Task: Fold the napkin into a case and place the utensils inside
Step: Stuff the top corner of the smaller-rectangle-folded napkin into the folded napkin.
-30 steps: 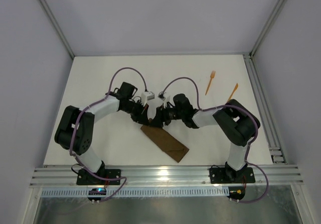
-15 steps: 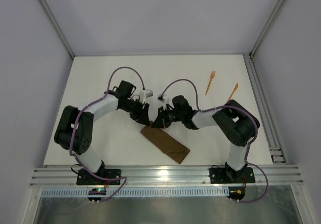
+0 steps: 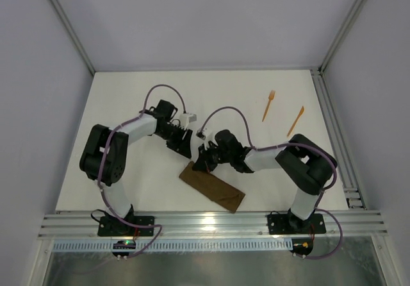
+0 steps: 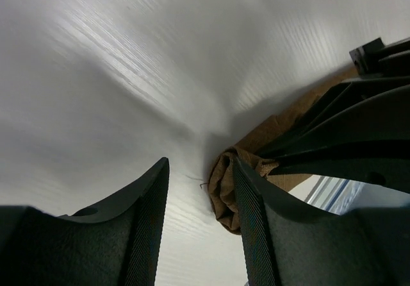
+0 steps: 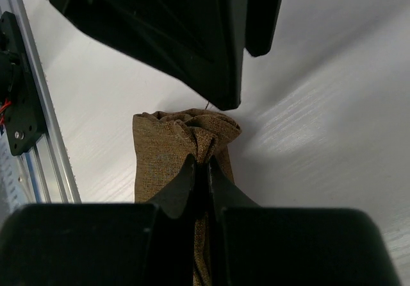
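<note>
The napkin's puckered end [image 3: 191, 165] is outside my left gripper's open fingers. My left gripper should move over the puckered end's corner [image 4: 213, 186] and pinch it.
The napkin [image 3: 212, 186] lies as a narrow dark brown folded strip, a case, slanting across the near middle of the table. My right gripper [image 3: 200, 163] is shut on a pinch of cloth at its upper-left end; the right wrist view shows the napkin [image 5: 157, 158] puckered around my right gripper [image 5: 207, 164]. My left gripper [image 3: 184, 150] is open just beyond that end. In the left wrist view the bunched napkin [image 4: 224, 196] rests by the right finger of my left gripper [image 4: 202, 235]. Two orange utensils, a fork [image 3: 268, 105] and a pointed piece [image 3: 295, 120], lie far right.
An aluminium rail [image 3: 211, 223] runs along the near table edge, and another frame rail [image 3: 333, 132] lines the right side. Purple cables loop over both arms. My left gripper's body [image 5: 186, 36] hangs close above the napkin end in the right wrist view.
My left gripper opened, let go of the napkin's end and drew back slightly. My right gripper closed on that end. The strip shifted a little toward the near right.
</note>
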Controlling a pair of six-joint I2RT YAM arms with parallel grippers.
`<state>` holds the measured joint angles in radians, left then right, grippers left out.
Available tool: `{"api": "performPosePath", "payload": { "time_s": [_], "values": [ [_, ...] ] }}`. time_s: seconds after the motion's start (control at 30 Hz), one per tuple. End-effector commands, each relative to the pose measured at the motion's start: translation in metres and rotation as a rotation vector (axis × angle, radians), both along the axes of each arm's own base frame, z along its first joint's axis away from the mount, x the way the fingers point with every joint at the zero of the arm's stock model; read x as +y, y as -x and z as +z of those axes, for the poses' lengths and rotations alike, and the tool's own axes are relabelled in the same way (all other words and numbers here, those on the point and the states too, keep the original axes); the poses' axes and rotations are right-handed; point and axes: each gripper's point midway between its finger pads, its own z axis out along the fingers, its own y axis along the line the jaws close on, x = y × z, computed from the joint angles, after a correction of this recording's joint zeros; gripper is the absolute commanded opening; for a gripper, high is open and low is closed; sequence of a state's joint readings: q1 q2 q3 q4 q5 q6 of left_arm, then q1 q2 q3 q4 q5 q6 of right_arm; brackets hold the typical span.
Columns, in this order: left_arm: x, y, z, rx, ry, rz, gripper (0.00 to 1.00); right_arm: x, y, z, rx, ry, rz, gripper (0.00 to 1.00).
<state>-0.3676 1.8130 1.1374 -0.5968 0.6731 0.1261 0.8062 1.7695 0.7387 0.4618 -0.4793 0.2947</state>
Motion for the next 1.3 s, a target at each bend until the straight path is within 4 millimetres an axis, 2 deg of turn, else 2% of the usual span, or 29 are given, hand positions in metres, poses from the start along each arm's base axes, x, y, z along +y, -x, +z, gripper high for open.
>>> {"api": "performPosePath", "payload": {
  "time_s": [0.0, 0.2, 0.37, 0.53, 0.67, 0.8, 0.9, 1.0, 1.13, 1.2, 1.27],
  "values": [
    [-0.002, 0.023, 0.000, 0.027, -0.007, -0.076, 0.47, 0.001, -0.001, 0.011, -0.113, 0.002, 0.004, 0.03],
    [0.000, 0.050, -0.002, 0.103, 0.008, -0.146, 0.51, 0.013, 0.012, 0.012, -0.253, 0.042, 0.057, 0.03],
    [-0.001, 0.052, -0.007, 0.130, -0.004, -0.139, 0.52, 0.013, 0.024, 0.015, -0.389, 0.051, 0.102, 0.03],
    [0.008, 0.073, -0.008, 0.198, -0.038, -0.172, 0.51, 0.006, 0.024, 0.017, -0.462, 0.080, 0.094, 0.03],
    [0.013, 0.078, -0.012, 0.217, -0.078, -0.199, 0.51, 0.003, 0.023, 0.021, -0.514, 0.073, 0.111, 0.03],
    [0.009, 0.081, -0.017, 0.237, -0.094, -0.206, 0.51, 0.007, 0.025, 0.024, -0.535, 0.054, 0.132, 0.03],
    [-0.001, 0.073, -0.012, 0.245, -0.045, -0.181, 0.51, 0.009, 0.032, 0.029, -0.556, 0.034, 0.170, 0.03],
    [-0.013, 0.054, 0.017, 0.238, 0.099, -0.117, 0.48, 0.007, 0.038, 0.030, -0.569, 0.022, 0.182, 0.03],
    [-0.009, 0.032, 0.043, 0.193, 0.197, -0.040, 0.38, 0.003, 0.043, 0.027, -0.590, 0.026, 0.208, 0.03],
    [-0.004, 0.027, 0.042, 0.168, 0.164, -0.036, 0.38, 0.003, 0.043, 0.026, -0.601, 0.030, 0.220, 0.03],
    [-0.001, 0.030, 0.032, 0.167, 0.110, -0.045, 0.39, 0.004, 0.043, 0.026, -0.619, 0.038, 0.236, 0.03]
  ]
}}
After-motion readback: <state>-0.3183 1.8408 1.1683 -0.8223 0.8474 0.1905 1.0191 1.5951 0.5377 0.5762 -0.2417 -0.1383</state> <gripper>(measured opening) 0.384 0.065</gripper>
